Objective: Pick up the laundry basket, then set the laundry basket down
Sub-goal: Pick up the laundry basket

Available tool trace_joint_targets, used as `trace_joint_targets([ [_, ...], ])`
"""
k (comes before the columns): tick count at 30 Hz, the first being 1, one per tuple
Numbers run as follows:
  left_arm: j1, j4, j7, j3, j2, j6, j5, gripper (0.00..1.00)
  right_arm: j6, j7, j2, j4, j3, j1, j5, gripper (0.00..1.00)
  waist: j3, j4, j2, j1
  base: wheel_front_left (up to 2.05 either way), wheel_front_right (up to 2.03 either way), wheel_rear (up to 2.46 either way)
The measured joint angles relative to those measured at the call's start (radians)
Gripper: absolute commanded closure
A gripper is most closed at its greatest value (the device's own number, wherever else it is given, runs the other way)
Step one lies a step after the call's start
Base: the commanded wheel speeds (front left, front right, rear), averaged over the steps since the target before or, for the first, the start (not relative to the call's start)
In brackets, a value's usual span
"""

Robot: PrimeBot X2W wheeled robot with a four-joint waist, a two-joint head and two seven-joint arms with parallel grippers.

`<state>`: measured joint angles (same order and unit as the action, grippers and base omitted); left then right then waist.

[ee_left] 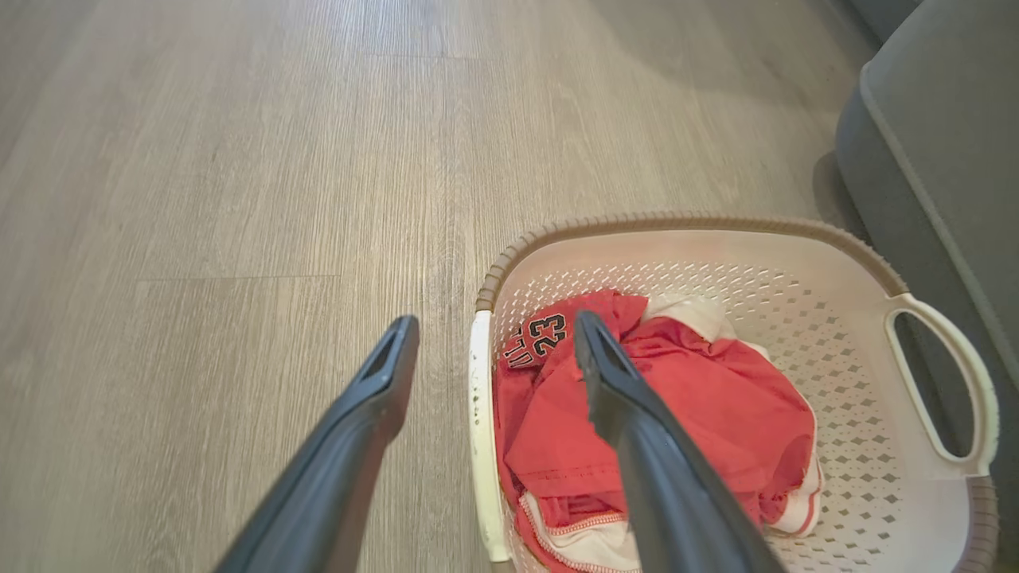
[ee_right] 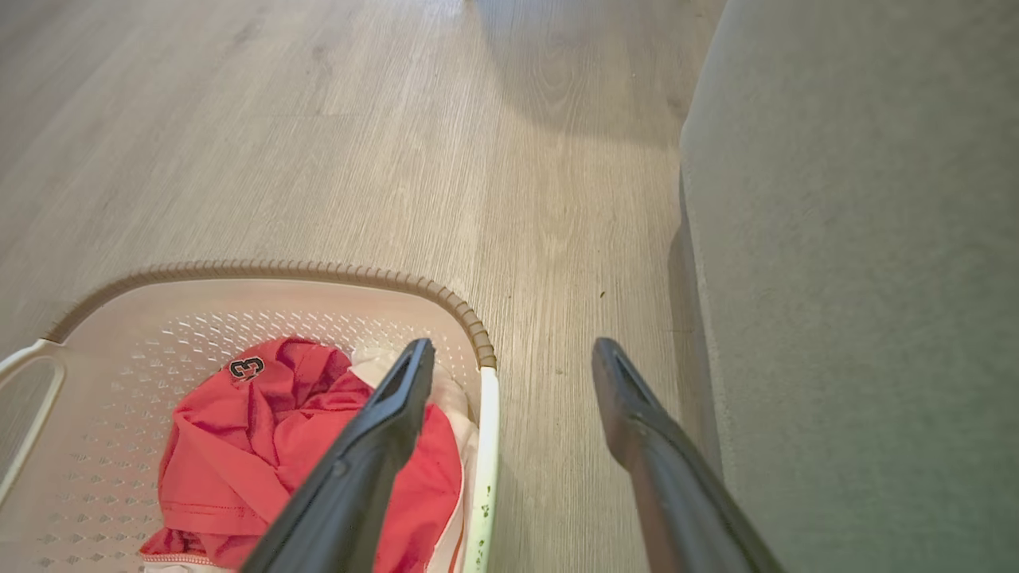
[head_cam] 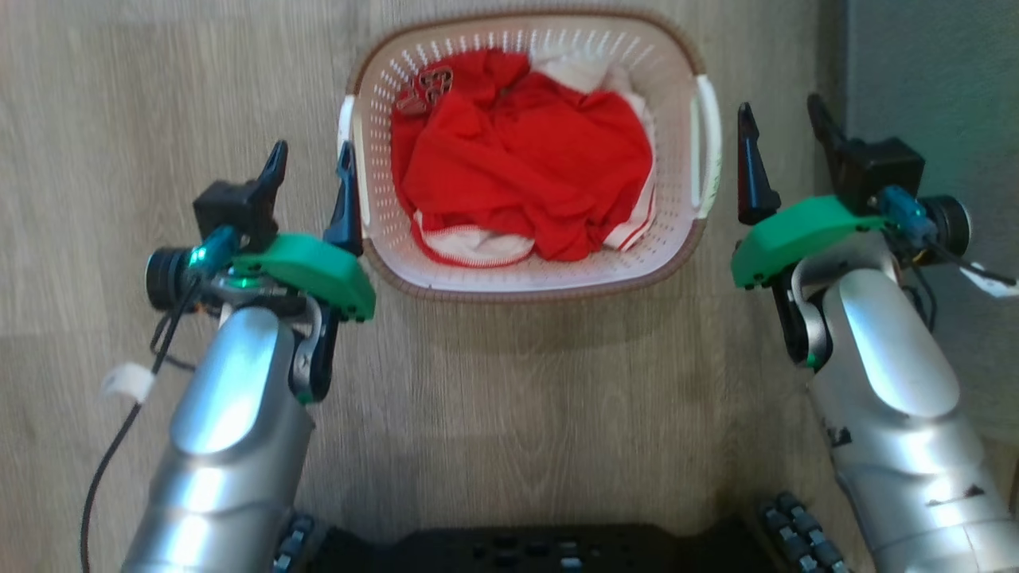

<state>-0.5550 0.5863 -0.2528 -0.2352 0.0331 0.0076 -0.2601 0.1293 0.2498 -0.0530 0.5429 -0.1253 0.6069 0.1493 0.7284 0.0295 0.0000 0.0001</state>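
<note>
The white handles go straight into the brown rim (head_cam: 702,80). The laundry basket (head_cam: 530,157) will come up level, with the handles staying in line, when I lift both handles.
The laundry basket (head_cam: 525,290), cream-white and perforated with a brown rim, sits on the wood floor ahead of me with red and white clothes (head_cam: 525,159) in it. My left gripper (head_cam: 310,167) is open beside its left handle (head_cam: 348,127). In the left wrist view that handle (ee_left: 478,398) lies between the spread fingers of the left gripper (ee_left: 495,322). My right gripper (head_cam: 780,111) is open just outside the right handle (head_cam: 708,143). In the right wrist view that handle (ee_right: 486,446) also lies in the gap of the right gripper (ee_right: 513,346). Neither gripper holds anything.
A grey upholstered piece of furniture (head_cam: 931,72) stands close on the right, beside the right gripper and the basket; it rises along the right of the right wrist view (ee_right: 860,239). My dark base (head_cam: 525,549) shows at the bottom edge. Bare wood floor (head_cam: 119,95) spreads to the left.
</note>
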Motion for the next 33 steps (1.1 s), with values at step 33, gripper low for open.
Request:
trace_joint_targets([
  [33,-0.335,0.363,-0.004,-0.175,-0.007,-0.019,-0.077,0.0,0.0,0.004,-0.015,0.229,-0.02,0.246,0.003,0.0,0.277,0.061,0.0,0.0,0.0,0.0,0.0],
])
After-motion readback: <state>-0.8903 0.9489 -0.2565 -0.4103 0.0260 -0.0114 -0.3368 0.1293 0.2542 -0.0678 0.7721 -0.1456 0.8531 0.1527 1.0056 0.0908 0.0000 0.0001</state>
